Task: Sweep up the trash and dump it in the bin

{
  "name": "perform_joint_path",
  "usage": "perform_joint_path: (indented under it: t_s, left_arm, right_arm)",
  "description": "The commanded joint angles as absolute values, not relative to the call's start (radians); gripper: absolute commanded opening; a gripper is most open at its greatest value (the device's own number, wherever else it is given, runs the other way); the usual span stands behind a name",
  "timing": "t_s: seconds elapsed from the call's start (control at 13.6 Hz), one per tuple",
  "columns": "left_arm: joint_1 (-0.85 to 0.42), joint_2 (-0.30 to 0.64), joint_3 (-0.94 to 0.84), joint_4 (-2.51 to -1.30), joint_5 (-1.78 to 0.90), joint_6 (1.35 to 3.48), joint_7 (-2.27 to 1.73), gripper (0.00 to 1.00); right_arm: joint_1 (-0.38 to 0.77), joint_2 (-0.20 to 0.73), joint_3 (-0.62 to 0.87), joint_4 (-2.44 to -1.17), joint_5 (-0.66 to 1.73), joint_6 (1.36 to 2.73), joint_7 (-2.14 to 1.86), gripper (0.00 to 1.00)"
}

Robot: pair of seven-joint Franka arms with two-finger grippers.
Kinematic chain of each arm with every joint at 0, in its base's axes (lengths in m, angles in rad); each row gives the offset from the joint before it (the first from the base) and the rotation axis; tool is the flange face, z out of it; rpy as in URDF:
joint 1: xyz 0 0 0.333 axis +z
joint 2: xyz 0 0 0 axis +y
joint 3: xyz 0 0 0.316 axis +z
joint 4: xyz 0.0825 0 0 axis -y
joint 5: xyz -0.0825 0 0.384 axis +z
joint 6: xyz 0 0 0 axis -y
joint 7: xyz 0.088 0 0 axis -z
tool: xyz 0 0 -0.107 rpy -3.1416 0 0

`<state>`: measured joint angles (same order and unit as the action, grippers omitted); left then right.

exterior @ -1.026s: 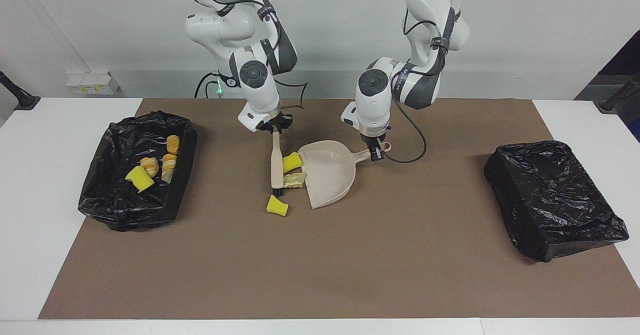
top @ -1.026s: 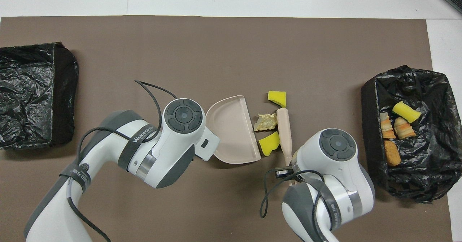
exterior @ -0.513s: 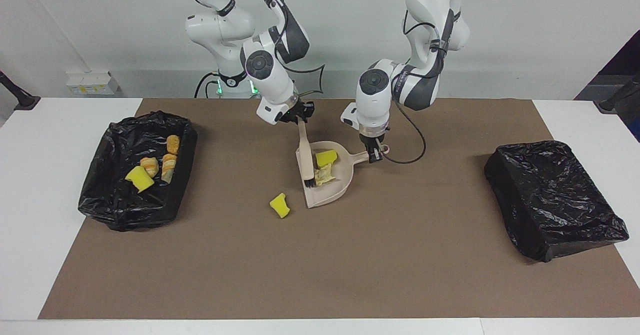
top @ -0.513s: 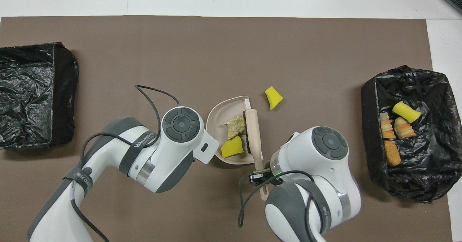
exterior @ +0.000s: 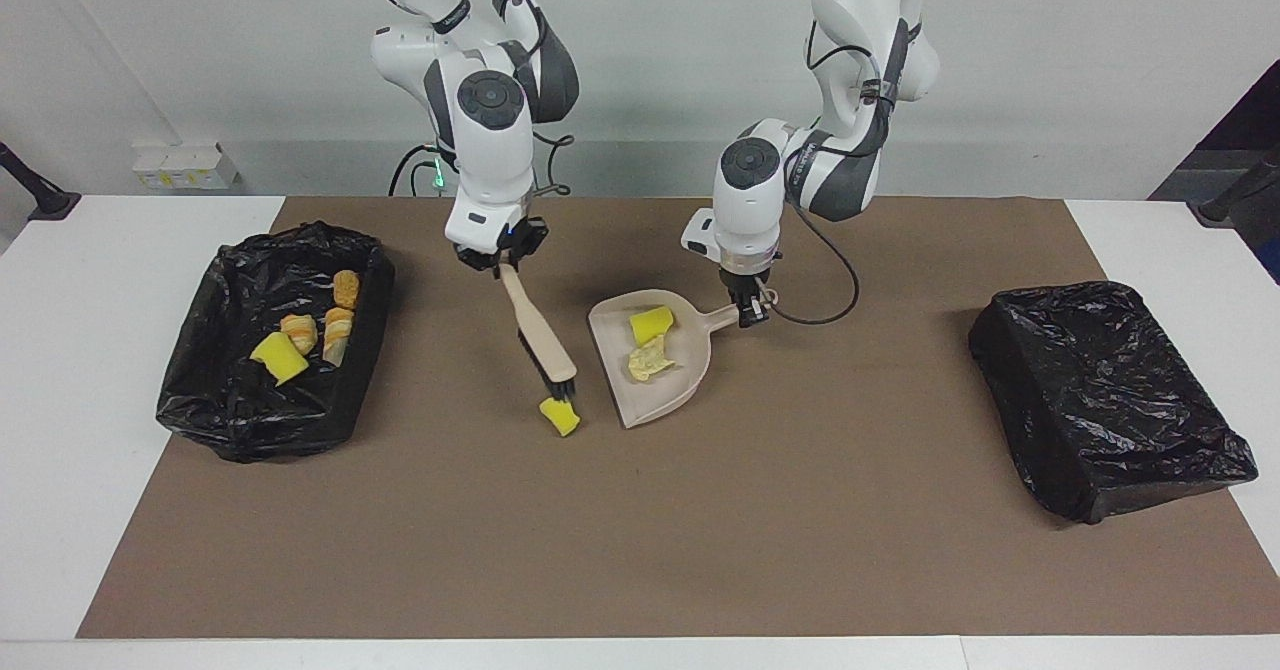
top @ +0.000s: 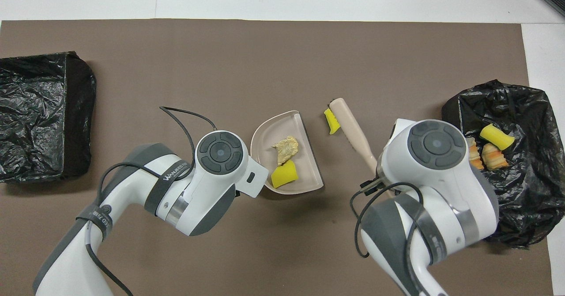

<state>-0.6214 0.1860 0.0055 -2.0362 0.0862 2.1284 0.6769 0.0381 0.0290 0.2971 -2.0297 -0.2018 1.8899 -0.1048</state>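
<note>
My right gripper should sweep the loose yellow sponge chunk (exterior: 560, 416) back toward the middle of the dustpan's edge (exterior: 608, 370) before pushing it in, because the chunk is lying out by the dustpan's far corner.
My right gripper (exterior: 500, 258) is shut on the handle of a beige brush (exterior: 540, 335). The brush slants down, and its bristles hover above a loose yellow sponge chunk (exterior: 560, 416) on the brown mat. My left gripper (exterior: 748, 308) is shut on the handle of the beige dustpan (exterior: 668, 390), which rests on the mat beside that chunk. In the pan lie a yellow sponge chunk (exterior: 650, 325) and a tan scrap (exterior: 645, 358). The overhead view shows the pan (top: 265, 137), the brush (top: 353, 130) and the loose chunk (top: 331, 122). Both grippers are hidden under the wrists there.
A black-bagged bin (exterior: 200, 390) at the right arm's end of the table holds a yellow sponge chunk (exterior: 279, 357) and three pastry bits (exterior: 337, 335). A second black-bagged bin (exterior: 1105, 395) stands at the left arm's end. A brown mat (exterior: 640, 530) covers the table.
The brush swept a sponge chunk and the tan scrap into the dustpan. It then came out of the pan and swung over to the loose sponge chunk. The dustpan barely moved.
</note>
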Motion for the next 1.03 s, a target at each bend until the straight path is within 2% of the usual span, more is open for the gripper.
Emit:
perform_joint_path:
  t_s: [0.0,0.07,0.22,0.44,0.59,0.95]
  left_arm:
    - [-0.617,0.175,0.012,-2.063,0.094,2.157,0.657,0.00]
    - [-0.615,0.173,0.012,-2.063,0.094,2.157,0.657,0.00]
    - [-0.614,0.175,0.012,-2.063,0.094,2.157,0.657,0.00]
    - [-0.614,0.175,0.012,-2.063,0.094,2.155,0.657,0.00]
    - [-0.614,0.175,0.012,-2.063,0.094,2.151,0.655,0.00]
    - [-0.612,0.175,0.014,-2.056,0.094,2.146,0.655,0.00]
  right_arm:
    - [0.026,0.239,0.310,-1.846,-0.384,1.882,-0.156,0.00]
    - [0.018,0.285,0.313,-1.823,-0.429,1.885,-0.164,0.00]
    - [0.035,0.293,0.314,-1.848,-0.411,1.884,-0.144,0.00]
    - [0.029,0.278,0.316,-1.940,-0.173,1.945,-0.115,0.00]
    - [0.037,0.270,0.324,-1.947,-0.017,1.933,-0.112,0.00]
    - [0.170,0.192,0.348,-2.016,0.205,1.910,0.006,0.00]
